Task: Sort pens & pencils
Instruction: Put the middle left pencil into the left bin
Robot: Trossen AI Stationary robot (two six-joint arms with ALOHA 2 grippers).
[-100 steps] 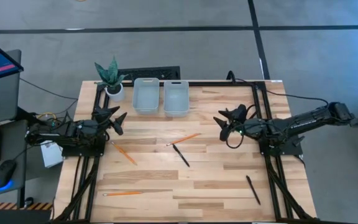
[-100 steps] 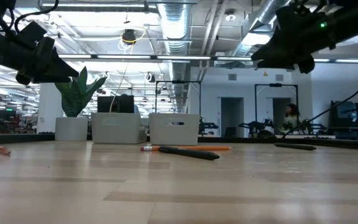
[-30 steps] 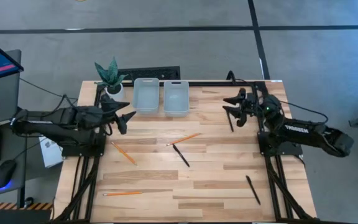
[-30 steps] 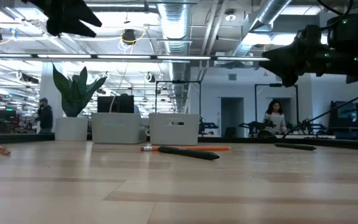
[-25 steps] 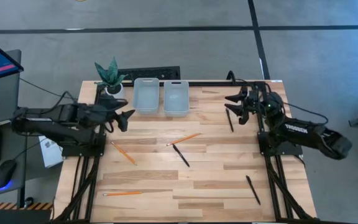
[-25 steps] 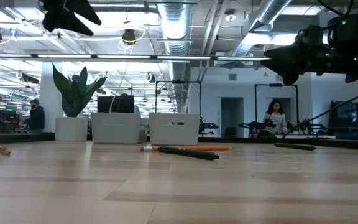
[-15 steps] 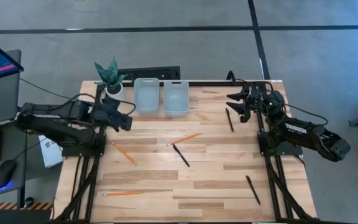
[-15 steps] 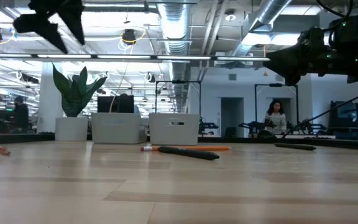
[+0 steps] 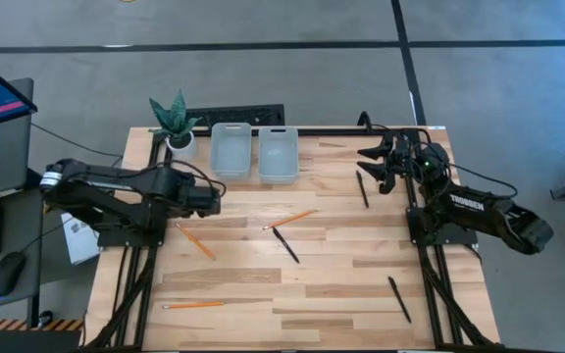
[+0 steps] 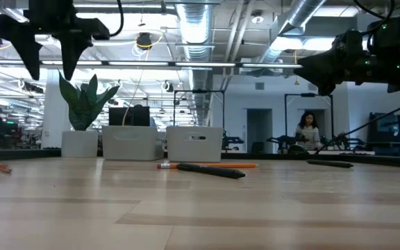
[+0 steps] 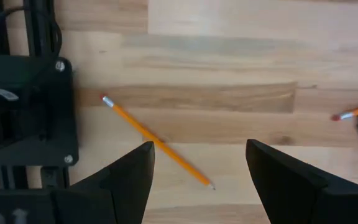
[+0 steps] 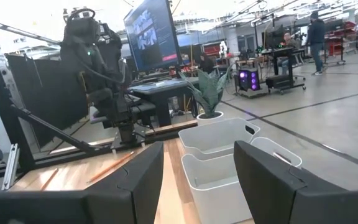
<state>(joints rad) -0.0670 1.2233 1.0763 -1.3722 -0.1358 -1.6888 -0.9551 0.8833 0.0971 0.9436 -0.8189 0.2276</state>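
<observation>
The orange pencil [image 9: 195, 241] lies at a slant on the table, well below the open fingers of my left gripper. Next, I turn my left gripper so its fingers go on both sides of the pencil's body [image 9: 201, 246] before I close them on it.
Three orange pencils lie flat on the wooden table: one at the left [image 9: 195, 240], one mid-table [image 9: 290, 219], one near the front [image 9: 192, 305]. Three black pens lie flat too: one mid-table [image 9: 284, 244], one at the right [image 9: 362, 188], one at the front right [image 9: 399, 298]. My left gripper [image 9: 209, 201] hangs open high over the table, pointing down, just beyond the left pencil [image 11: 157, 142]. My right gripper [image 9: 371, 162] is open and held level in the air beyond the right pen, facing the bins.
Two pale grey bins [image 9: 231, 150] [image 9: 278, 154] stand side by side at the table's far edge, with a potted plant [image 9: 173, 123] to their left. Black frame rails run along both table sides. Bare wood lies between the pencils and pens.
My left gripper has swung toward the front and tipped from pointing level to pointing straight down while rolling about its axis. It has stayed open. Pens and pencils have not moved.
</observation>
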